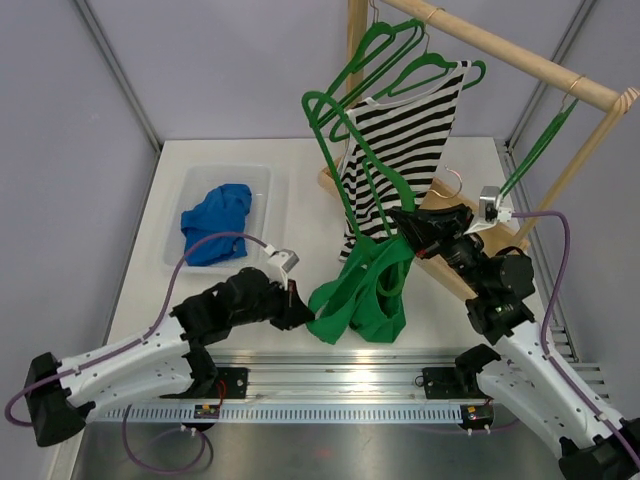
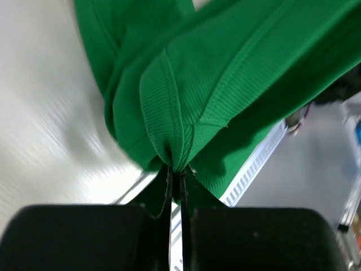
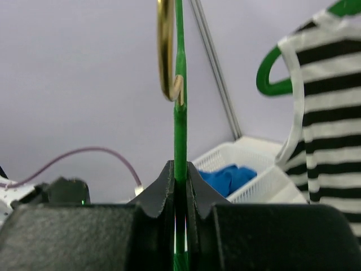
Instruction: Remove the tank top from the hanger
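I should hold the hem [image 1: 324, 324] down with my left gripper while my right gripper lifts the hanger out, because the hanger's low end [image 1: 383, 236] is inside the green tank top.
A green tank top [image 1: 365, 295] hangs from the low end of a green hanger [image 1: 318, 108] that is tilted steeply off the rack. My right gripper [image 1: 405, 225] is shut on that hanger's thin bar, seen upright between the jaws in the right wrist view [image 3: 180, 124]. My left gripper [image 1: 298, 308] is shut on a bunched fold of the tank top's ribbed hem [image 2: 225, 84] at its lower left, just above the table. In the left wrist view the gripper [image 2: 176, 172] pinches the cloth at its tips. In the right wrist view the gripper [image 3: 180, 169] holds the bar.
A black-and-white striped tank top [image 1: 405, 140] hangs on another green hanger from the wooden rack [image 1: 520, 60]. A further green hanger [image 1: 540, 150] hangs at the right. A white basket [image 1: 190, 180] at the left holds a blue garment [image 1: 215, 220]. A metal rail [image 1: 350, 385] runs along the near edge.
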Action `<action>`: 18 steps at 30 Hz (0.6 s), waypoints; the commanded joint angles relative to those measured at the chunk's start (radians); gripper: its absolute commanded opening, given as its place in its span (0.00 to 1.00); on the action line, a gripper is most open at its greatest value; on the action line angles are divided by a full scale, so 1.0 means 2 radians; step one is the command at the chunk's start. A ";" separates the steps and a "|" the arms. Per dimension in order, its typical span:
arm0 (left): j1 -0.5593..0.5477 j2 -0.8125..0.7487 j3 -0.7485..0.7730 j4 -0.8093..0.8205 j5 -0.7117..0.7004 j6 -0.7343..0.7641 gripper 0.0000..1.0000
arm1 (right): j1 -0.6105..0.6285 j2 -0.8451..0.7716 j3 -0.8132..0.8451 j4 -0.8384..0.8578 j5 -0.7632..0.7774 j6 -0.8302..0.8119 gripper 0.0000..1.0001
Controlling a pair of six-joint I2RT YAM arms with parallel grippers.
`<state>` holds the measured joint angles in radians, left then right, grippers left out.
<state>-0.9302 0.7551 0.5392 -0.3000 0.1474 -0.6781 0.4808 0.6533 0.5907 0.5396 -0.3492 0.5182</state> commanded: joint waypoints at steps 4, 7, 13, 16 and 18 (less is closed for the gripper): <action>-0.086 0.085 0.026 -0.068 -0.097 0.006 0.00 | 0.003 0.024 0.067 0.166 0.081 -0.022 0.00; -0.094 0.088 0.017 -0.072 -0.124 -0.011 0.00 | 0.003 0.011 0.089 0.107 0.107 -0.053 0.00; -0.094 0.063 0.042 -0.133 -0.186 -0.015 0.00 | 0.003 -0.018 0.142 -0.030 0.145 -0.096 0.00; -0.094 0.040 0.082 -0.197 -0.245 -0.027 0.00 | 0.003 0.010 0.277 -0.278 0.155 -0.110 0.00; -0.094 0.020 0.106 -0.223 -0.287 -0.034 0.00 | 0.003 0.029 0.335 -0.412 0.171 -0.116 0.00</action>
<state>-1.1137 0.8505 0.6613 -0.5880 -0.2352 -0.7181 0.4847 0.6857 1.0531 0.1196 -0.1062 0.3504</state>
